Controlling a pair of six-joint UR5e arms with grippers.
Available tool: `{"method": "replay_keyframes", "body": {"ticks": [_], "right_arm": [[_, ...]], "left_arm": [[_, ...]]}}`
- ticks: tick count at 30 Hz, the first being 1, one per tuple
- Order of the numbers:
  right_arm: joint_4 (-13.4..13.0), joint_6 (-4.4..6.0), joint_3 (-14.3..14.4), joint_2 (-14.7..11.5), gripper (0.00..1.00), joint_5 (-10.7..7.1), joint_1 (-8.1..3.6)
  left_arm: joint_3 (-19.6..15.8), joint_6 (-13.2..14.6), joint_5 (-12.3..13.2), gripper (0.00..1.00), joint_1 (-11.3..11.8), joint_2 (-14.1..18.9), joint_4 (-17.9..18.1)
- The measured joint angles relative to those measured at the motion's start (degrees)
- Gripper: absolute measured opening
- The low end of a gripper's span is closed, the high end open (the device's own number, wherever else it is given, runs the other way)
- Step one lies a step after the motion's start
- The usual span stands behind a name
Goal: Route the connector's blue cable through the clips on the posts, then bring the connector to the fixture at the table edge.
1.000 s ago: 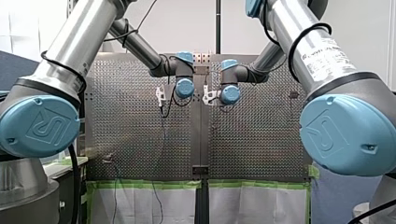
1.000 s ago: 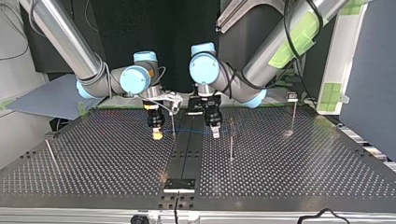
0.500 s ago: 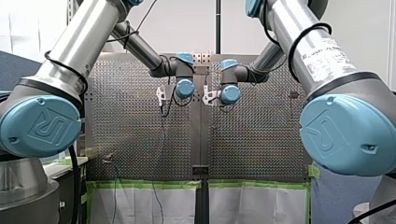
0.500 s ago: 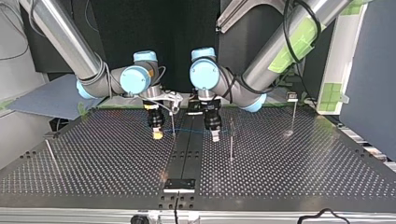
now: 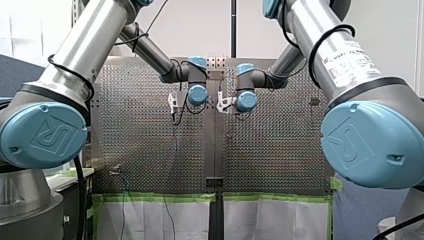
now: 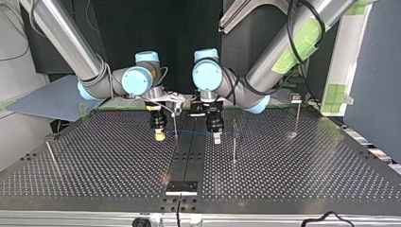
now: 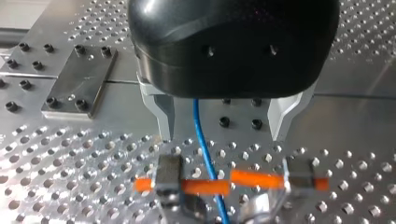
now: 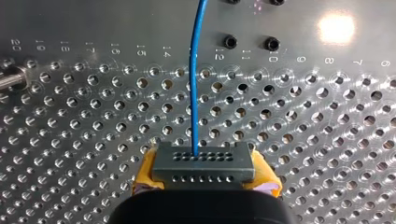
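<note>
The blue cable [image 8: 193, 74] bends a little above the connector's top hole [image 8: 195, 155], so I expect the cable to curve smoothly and stay seated when I carry it.
My right gripper [image 8: 205, 186], with yellow pads, is shut on the dark grey connector [image 8: 203, 163]. The blue cable [image 8: 193, 84] runs straight ahead from the connector. At the top view's left of centre, the same gripper [image 6: 160, 136] hangs just above the table. The thin blue cable [image 6: 194, 134] stretches from it to my left gripper [image 6: 216, 138]. My left gripper [image 7: 233, 179] stands open low over the table, and the cable [image 7: 204, 149] passes between its fingers [image 7: 169, 177] untouched. The fixture [image 6: 181, 187] sits at the near table edge.
Thin posts rise from the perforated table: one [image 6: 176, 125] beside my right gripper, one [image 6: 234, 142] next to my left gripper, one with a clip on top [image 6: 296, 98] at the top view's far right, and one [image 6: 52, 155] leaning at its left.
My left gripper has edged slightly lower and toward the top view's left, over the cable. My right gripper and the connector have stayed put.
</note>
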Motion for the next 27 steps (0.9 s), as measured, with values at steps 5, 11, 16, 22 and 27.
{"method": "replay_keyframes", "body": {"ticks": [5,11,16,22,27], "right_arm": [[0.17,-0.02,-0.01,0.00,0.00,-0.03,-0.06],[0.30,-0.01,-0.02,-0.02,0.00,-0.03,-0.08],[0.41,-0.01,0.00,-0.01,0.00,-0.04,-0.09],[0.55,-0.01,-0.01,-0.03,0.00,-0.03,-0.09],[0.85,-0.06,-0.02,-0.03,0.00,0.05,-0.09]], "left_arm": [[-0.02,0.76,-0.56,1.00,-0.03,0.00,0.88],[-0.03,1.54,-0.70,0.09,-0.31,0.00,1.80],[-0.04,1.44,-0.82,0.00,-0.21,0.00,2.27],[-0.06,0.81,0.77,0.00,0.04,0.00,2.23],[-1.06,0.13,-0.47,0.00,0.12,0.01,2.35]]}}
